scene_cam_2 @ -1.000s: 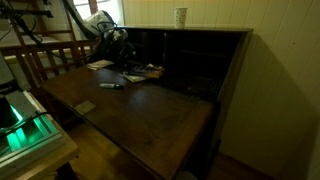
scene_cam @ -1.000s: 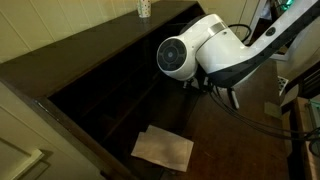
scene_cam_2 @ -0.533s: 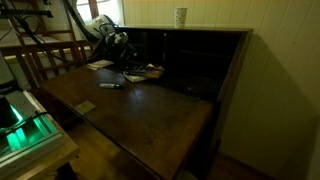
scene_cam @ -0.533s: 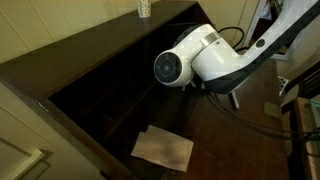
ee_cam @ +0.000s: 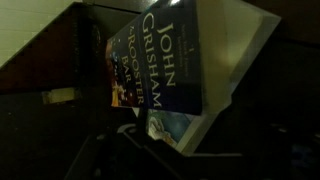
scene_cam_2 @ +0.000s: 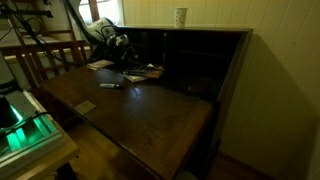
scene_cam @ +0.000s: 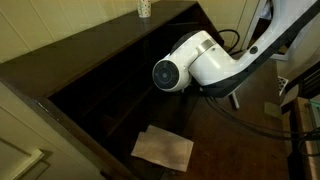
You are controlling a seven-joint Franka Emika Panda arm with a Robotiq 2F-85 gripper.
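Observation:
Next, my gripper opens, rises clear and comes down over the cover (ee_cam: 168,55) from above, since it is low at the slanted dark blue book's lower edge (ee_cam: 130,108).
A paperback book (ee_cam: 165,60) with "JOHN GRISHAM" on a dark blue cover fills the wrist view, tilted, its page edges showing on the right. My gripper (ee_cam: 150,140) is a dark shape just under the book's lower edge. Its fingers are too dark to tell whether they are open, shut or touching the book. In an exterior view the gripper (scene_cam_2: 127,60) is low at the back left of the dark wooden desk (scene_cam_2: 150,115), close to the book (scene_cam_2: 147,72). In an exterior view the white arm (scene_cam: 195,65) hides the gripper.
A pen (scene_cam_2: 112,85) and a small pale block (scene_cam_2: 86,106) lie on the desk flap. Papers (scene_cam_2: 100,65) lie near the arm. A pale sheet (scene_cam: 163,148) lies on the dark surface. A cup (scene_cam_2: 180,16) stands on the desk's top; it also shows in an exterior view (scene_cam: 143,8). Cubbyholes (scene_cam_2: 195,65) line the back.
The arm's white joint has swung a little to the left and lower toward the desk interior. Things on the desk have not moved.

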